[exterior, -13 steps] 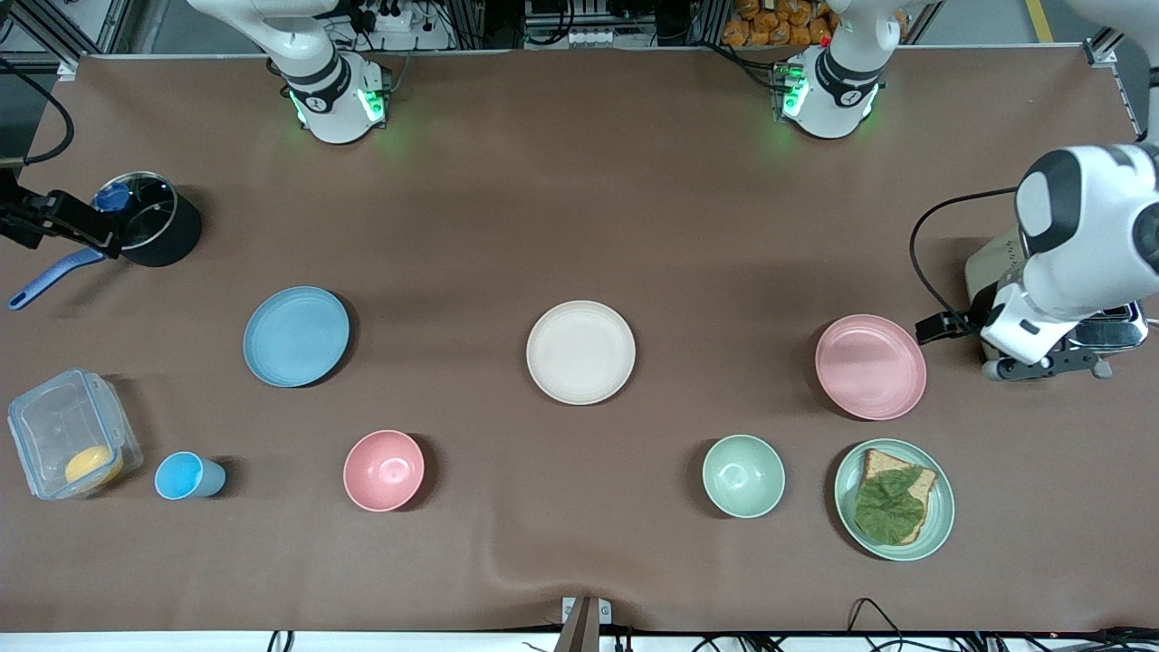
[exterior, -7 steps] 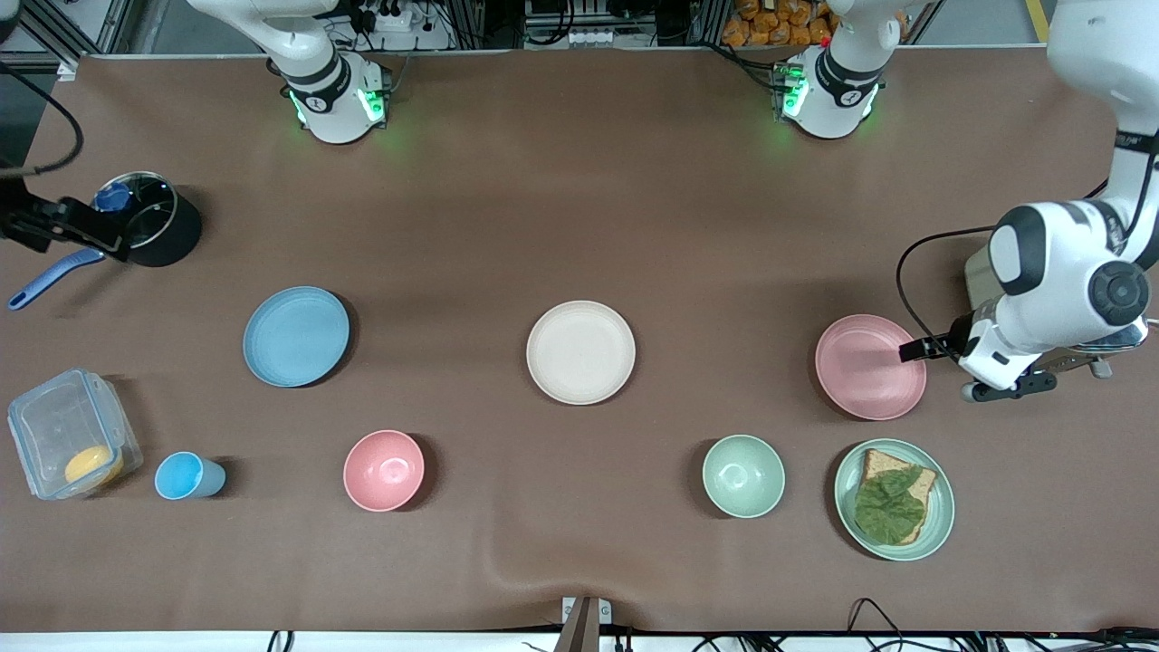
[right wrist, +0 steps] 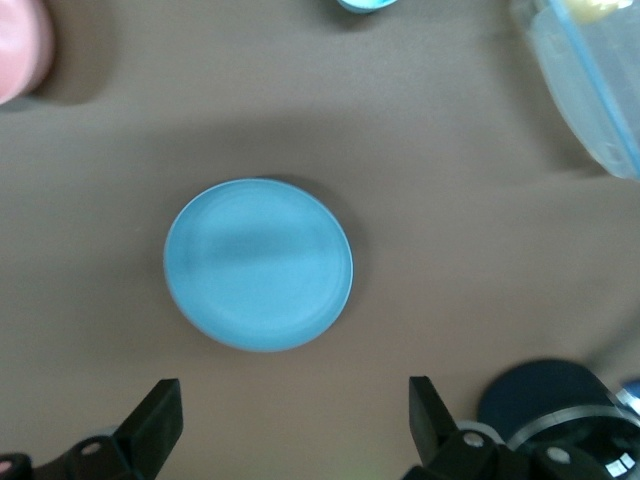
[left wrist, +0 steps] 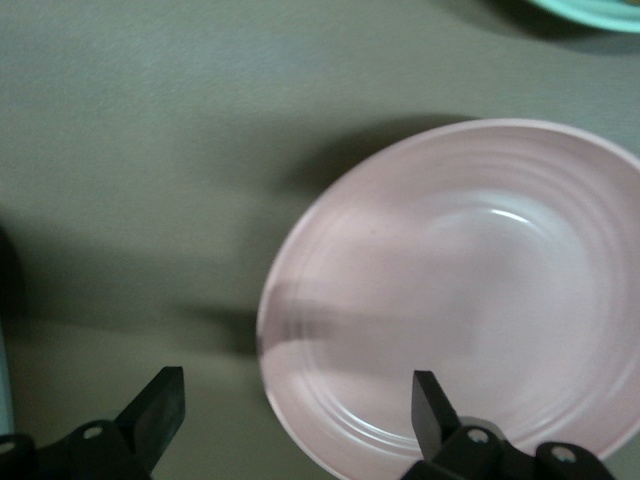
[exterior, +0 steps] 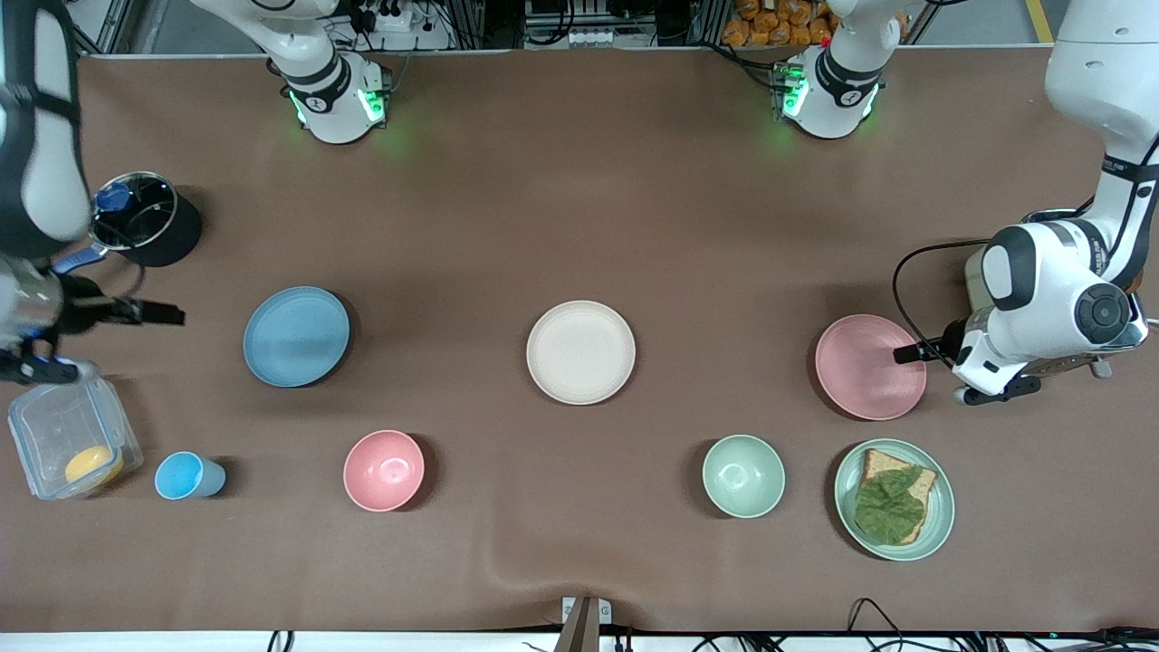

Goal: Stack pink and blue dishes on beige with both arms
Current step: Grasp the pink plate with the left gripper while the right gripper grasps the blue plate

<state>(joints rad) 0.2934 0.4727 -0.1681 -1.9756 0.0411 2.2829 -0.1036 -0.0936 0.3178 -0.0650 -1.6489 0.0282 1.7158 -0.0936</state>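
Note:
The pink plate [exterior: 866, 368] should cover almost all of the beige plate [exterior: 581, 352] when the robot lowers it on top, since their round rims look equally wide.
The beige plate [exterior: 580, 352] lies mid-table with nothing on it. The blue plate [exterior: 296, 336] [right wrist: 258, 264] lies toward the right arm's end and the pink plate [exterior: 870, 367] [left wrist: 470, 300] toward the left arm's end. My left gripper [exterior: 996, 391] [left wrist: 297, 380] hangs open just off the pink plate's rim. In the left wrist view that rim shows between its fingers. Between the black pot and the plastic box, my right gripper [exterior: 45, 367] [right wrist: 292, 392] hangs open and holds nothing. It is well clear of the blue plate.
A black pot [exterior: 145, 231] with a blue handle and a clear box [exterior: 72, 433] stand at the right arm's end. A blue cup [exterior: 187, 475], pink bowl [exterior: 384, 470], green bowl [exterior: 743, 475] and green plate with toast [exterior: 895, 499] lie nearer the front camera. A metal appliance [exterior: 1112, 335] is under the left arm.
The left arm has swung in toward the pink plate. The right arm has come from the pot's handle to a spot between pot and box, facing the blue plate.

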